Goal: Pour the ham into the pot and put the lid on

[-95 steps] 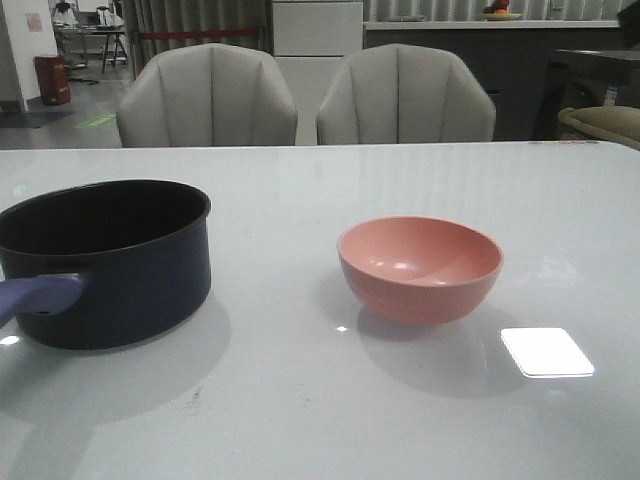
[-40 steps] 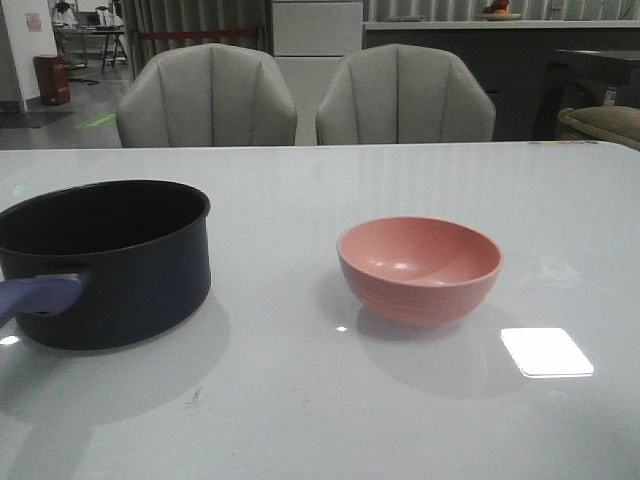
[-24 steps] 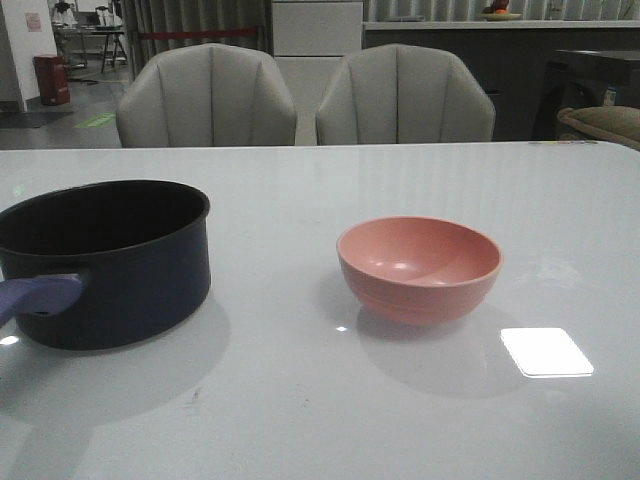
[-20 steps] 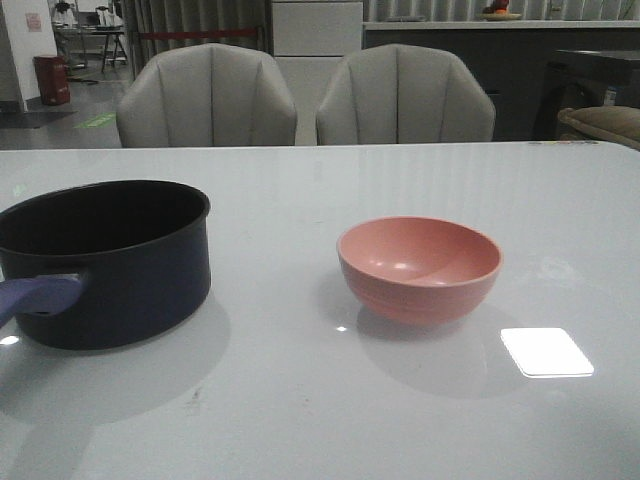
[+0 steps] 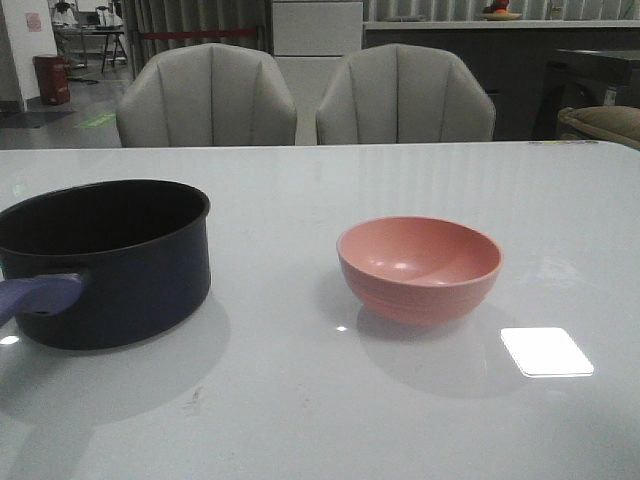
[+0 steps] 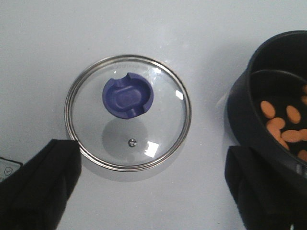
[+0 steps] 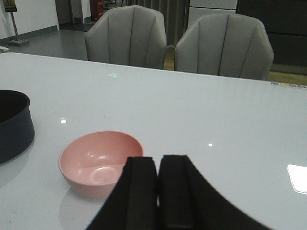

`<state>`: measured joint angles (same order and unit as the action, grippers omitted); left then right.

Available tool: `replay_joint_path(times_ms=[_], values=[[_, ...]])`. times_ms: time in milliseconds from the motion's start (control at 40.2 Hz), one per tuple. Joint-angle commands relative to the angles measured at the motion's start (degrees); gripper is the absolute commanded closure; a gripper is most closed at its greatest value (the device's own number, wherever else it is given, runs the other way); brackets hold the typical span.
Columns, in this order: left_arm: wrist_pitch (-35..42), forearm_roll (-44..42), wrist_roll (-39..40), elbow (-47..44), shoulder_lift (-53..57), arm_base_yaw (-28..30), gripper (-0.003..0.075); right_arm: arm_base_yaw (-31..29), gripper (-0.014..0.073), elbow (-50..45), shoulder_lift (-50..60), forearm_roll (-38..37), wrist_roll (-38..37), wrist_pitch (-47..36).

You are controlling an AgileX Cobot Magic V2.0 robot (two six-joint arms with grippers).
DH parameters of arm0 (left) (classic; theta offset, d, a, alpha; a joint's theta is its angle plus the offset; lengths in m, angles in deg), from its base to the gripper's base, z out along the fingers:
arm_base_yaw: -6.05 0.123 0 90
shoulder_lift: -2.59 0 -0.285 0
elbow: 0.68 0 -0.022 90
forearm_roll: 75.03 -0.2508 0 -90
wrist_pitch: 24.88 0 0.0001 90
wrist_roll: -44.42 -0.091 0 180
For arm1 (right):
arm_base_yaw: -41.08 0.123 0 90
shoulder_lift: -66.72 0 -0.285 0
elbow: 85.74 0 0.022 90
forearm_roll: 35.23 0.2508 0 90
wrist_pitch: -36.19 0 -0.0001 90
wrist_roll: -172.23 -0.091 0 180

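My gripper will lower the glass lid [image 6: 128, 113] over the pot, and the ham slices will stay visible, because the tabletop shows clearly through the glass [image 6: 167, 111].
The dark pot [image 5: 105, 260] with its blue-purple handle [image 5: 35, 295] stands at the table's left. In the left wrist view several orange ham slices [image 6: 284, 127] lie inside the pot [image 6: 268, 110]. The glass lid [image 6: 128, 111] with a blue notched knob [image 6: 127, 94] lies flat on the table beside the pot. My left gripper [image 6: 153, 184] hangs open above the lid's near edge, touching nothing. My right gripper [image 7: 158, 165] is shut and empty, with the pink bowl [image 7: 100, 162] just beyond it. Neither gripper shows in the front view.
The empty pink bowl [image 5: 420, 268] sits right of the table's middle. Two grey chairs [image 5: 305, 95] stand behind the far edge. A bright light patch [image 5: 546, 351] lies on the table at front right.
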<state>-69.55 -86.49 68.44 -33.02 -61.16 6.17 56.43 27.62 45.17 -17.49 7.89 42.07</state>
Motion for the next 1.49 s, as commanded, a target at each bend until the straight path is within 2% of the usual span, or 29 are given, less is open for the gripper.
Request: replay_joint_path(times_ms=[0,124,274,523,871,1468], values=[[0.28,0.25,0.45,4.12,-5.07,2.22,0.0076,0.06,0.0444,1.56,-0.33,0.49,0.60,-4.81],[-1.02,0.96,-2.94,6.56,-11.50,4.24,0.0083,0.06,0.0444,1.56,-0.33,0.49,0.60,-4.81],[-4.37,2.30,-3.35,10.92,-18.73,5.76,0.0083,0.06,0.0444,1.56,-0.33,0.49,0.60,-4.81],[-8.57,10.27,-6.93,18.40,-28.58,9.01,0.0083,0.06,0.0444,1.56,-0.33,0.49,0.60,-4.81],[-11.85,10.43,-6.93,24.78,-37.42,11.64,0.0083,0.06,0.0444,1.56,-0.33,0.49,0.60,-4.81],[-13.01,10.27,-8.35,30.69,-47.51,11.67,0.0083,0.06,0.0444,1.56,-0.33,0.49,0.60,-4.81]])
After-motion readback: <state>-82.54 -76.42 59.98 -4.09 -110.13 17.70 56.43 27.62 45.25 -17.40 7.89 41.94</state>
